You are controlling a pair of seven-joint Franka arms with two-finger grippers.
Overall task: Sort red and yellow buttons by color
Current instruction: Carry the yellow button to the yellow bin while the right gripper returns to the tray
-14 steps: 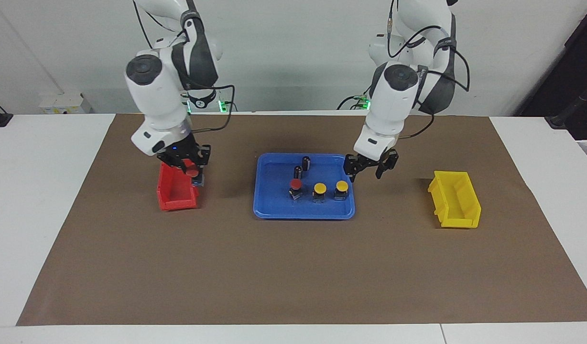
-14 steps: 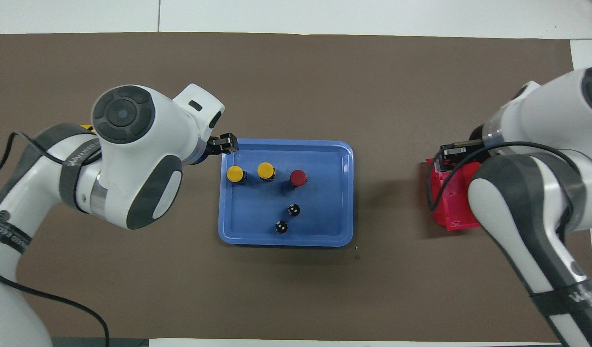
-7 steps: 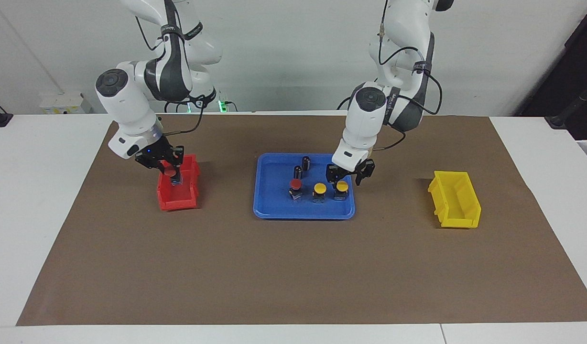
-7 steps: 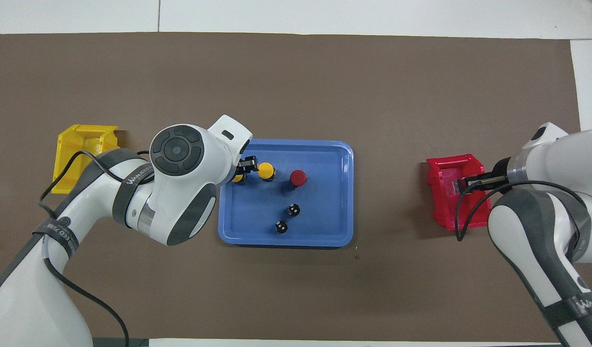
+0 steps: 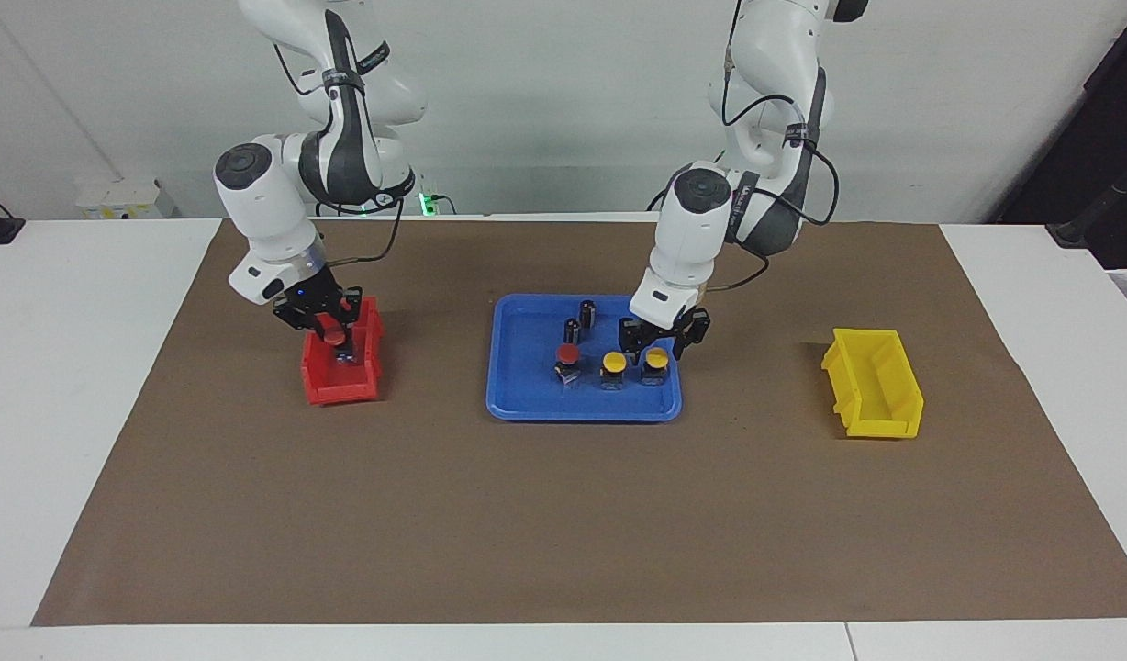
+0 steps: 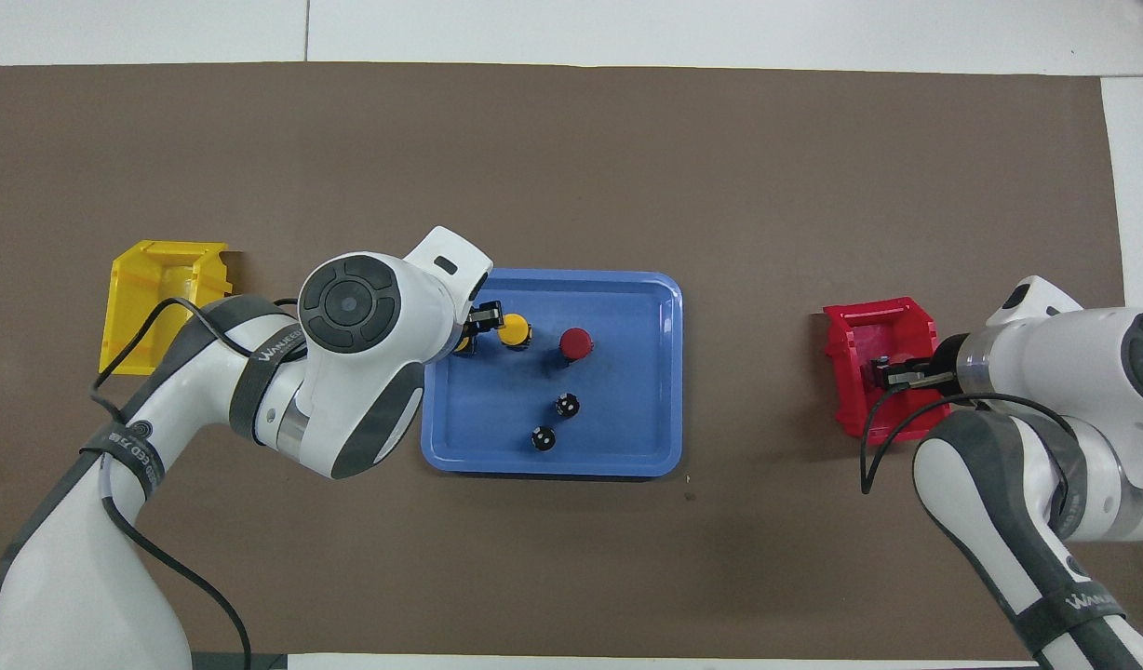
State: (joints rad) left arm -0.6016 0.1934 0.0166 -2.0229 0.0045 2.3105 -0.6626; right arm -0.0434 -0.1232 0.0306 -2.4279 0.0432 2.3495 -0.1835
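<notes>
The yellow button [image 6: 463,345] should rise in one piece, cap and body together, when the robot lifts it, because a black body [image 6: 468,351] shows under the yellow cap.
A blue tray [image 5: 518,404] holds one red button [image 5: 568,353] and two yellow buttons [image 5: 613,361] in a row. My left gripper [image 5: 655,347] is open and low over the tray. Its fingers straddle the yellow button [image 5: 656,356] at the left arm's end of the row. That button is mostly hidden under the arm in the overhead view [image 6: 460,346]. My right gripper [image 5: 332,332] is shut on a second red button [image 5: 329,323] and holds it low in the red bin [image 5: 339,384].
Two capless black cylinders [image 5: 587,312] [image 5: 572,329] stand in the tray, nearer to the robots than the buttons. A yellow bin [image 5: 871,386] sits toward the left arm's end of the table. Brown paper [image 5: 563,514] covers the table.
My left gripper has moved from beside the tray to down around the end yellow button. My right gripper has carried the red button from the bin's edge to over the bin and lowered it.
</notes>
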